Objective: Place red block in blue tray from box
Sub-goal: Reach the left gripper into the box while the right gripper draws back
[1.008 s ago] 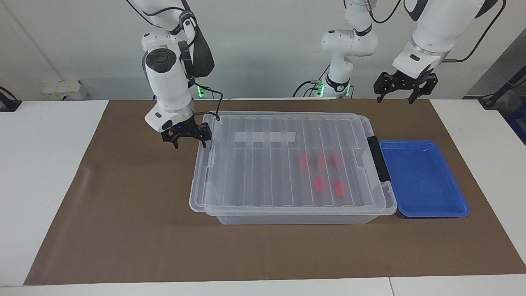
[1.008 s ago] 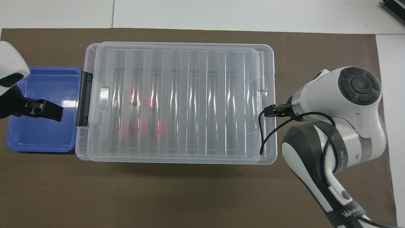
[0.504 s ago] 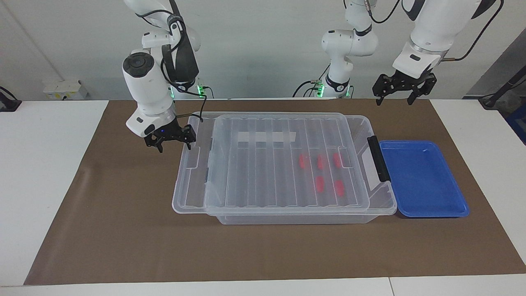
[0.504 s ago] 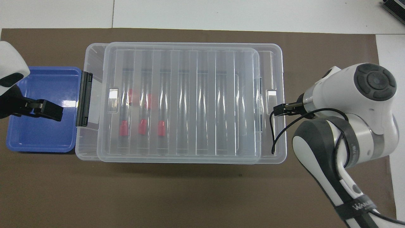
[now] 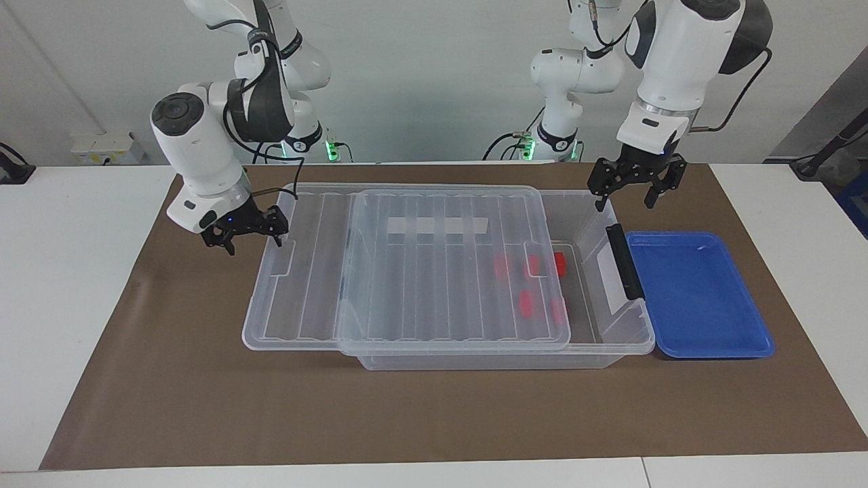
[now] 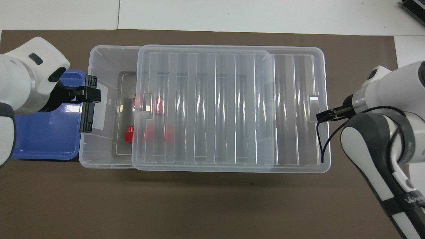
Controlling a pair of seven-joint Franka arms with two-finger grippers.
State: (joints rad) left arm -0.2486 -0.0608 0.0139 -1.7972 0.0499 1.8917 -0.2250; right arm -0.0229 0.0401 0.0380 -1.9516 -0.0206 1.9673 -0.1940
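Next, my right gripper pulls the lid's end edge (image 6: 325, 100) farther off the box before my left gripper reaches inside, since the lid covers most of the red blocks (image 6: 159, 106).
The clear box (image 5: 614, 324) stands mid-table with its ribbed lid (image 5: 407, 291) slid partway off toward the right arm's end. Several red blocks lie in the box at the left arm's end. One red block (image 5: 560, 261) is uncovered; it also shows in the overhead view (image 6: 128, 133). The others (image 5: 525, 303) lie under the lid. The blue tray (image 5: 698, 298) sits empty beside the box's black latch (image 5: 624, 261). My right gripper (image 5: 247, 229) is open at the lid's end edge. My left gripper (image 5: 634, 190) is open and empty over the box's latch end.
Everything rests on a brown mat (image 5: 203, 379) on the white table. A whitish tape strip (image 5: 437, 225) shows through the lid. The lid (image 6: 212, 109) overhangs the box (image 6: 99, 146) toward the right arm's end. The tray (image 6: 46, 139) is partly covered by the left arm.
My right gripper has pulled the lid toward the right arm's end, uncovering the box's latch end and one red block. My left gripper has come down from above the tray's corner to over the box's latch end.
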